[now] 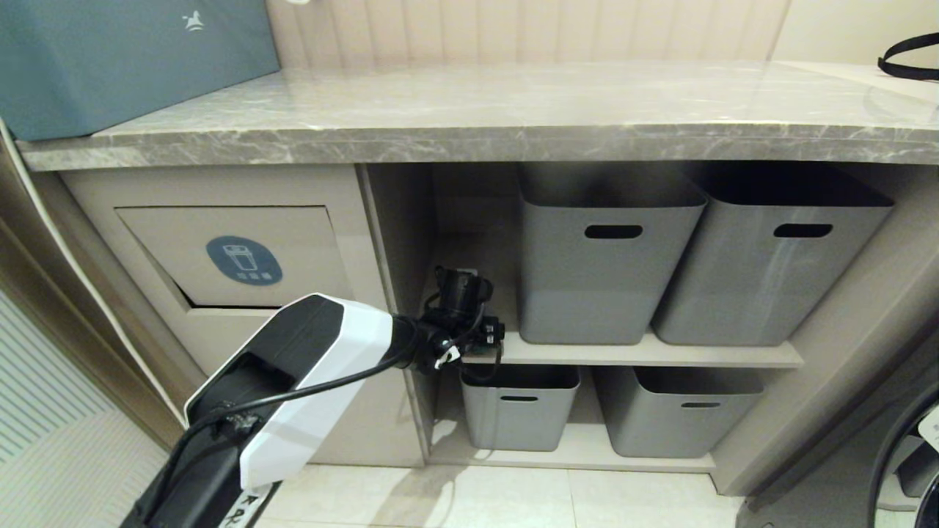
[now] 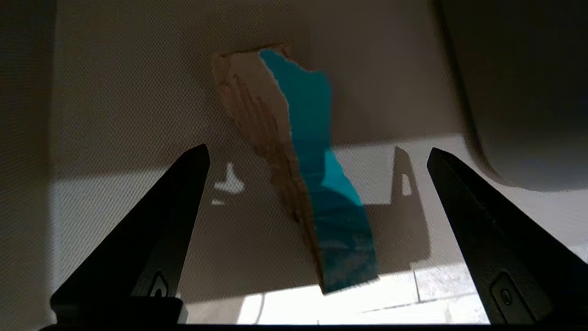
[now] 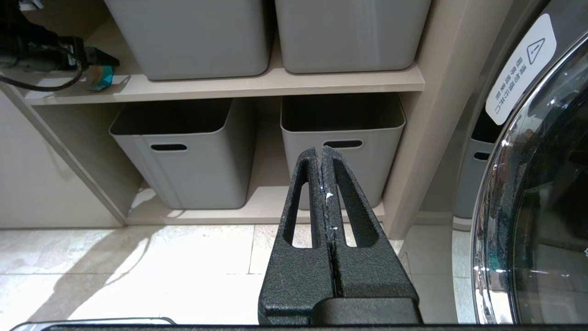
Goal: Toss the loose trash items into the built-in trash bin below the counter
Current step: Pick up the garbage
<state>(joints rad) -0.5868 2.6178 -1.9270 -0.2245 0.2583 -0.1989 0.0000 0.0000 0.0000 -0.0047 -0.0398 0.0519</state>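
The teal strip (image 2: 300, 110) lies lengthwise and clear of the grey basket, so the robot's left gripper should go on lowering its open fingers on both sides of the teal strip's narrow middle (image 2: 311, 171) until they close.
One of the loose trash items, a teal strip with a torn tan side (image 2: 312, 184), lies on the beige shelf beside the upper grey baskets; the right wrist view shows it as a small teal piece (image 3: 104, 77). My left gripper (image 2: 318, 151) is open, its black fingers (image 2: 151, 230) wide on either side of the strip and clear of it. In the head view the left gripper (image 1: 493, 334) reaches into the open shelf bay. The built-in trash bin (image 1: 235, 257), its flap bearing a blue icon, sits to the left below the counter (image 1: 513, 110). My right gripper (image 3: 320, 149) is parked low and shut, holding nothing.
Two grey baskets (image 1: 609, 257) stand on the upper shelf and two more (image 1: 521, 403) below. A large teal box (image 1: 132, 59) sits on the counter's left end. A black strap (image 1: 906, 59) lies at far right. A washing machine door (image 3: 528, 184) is on the right.
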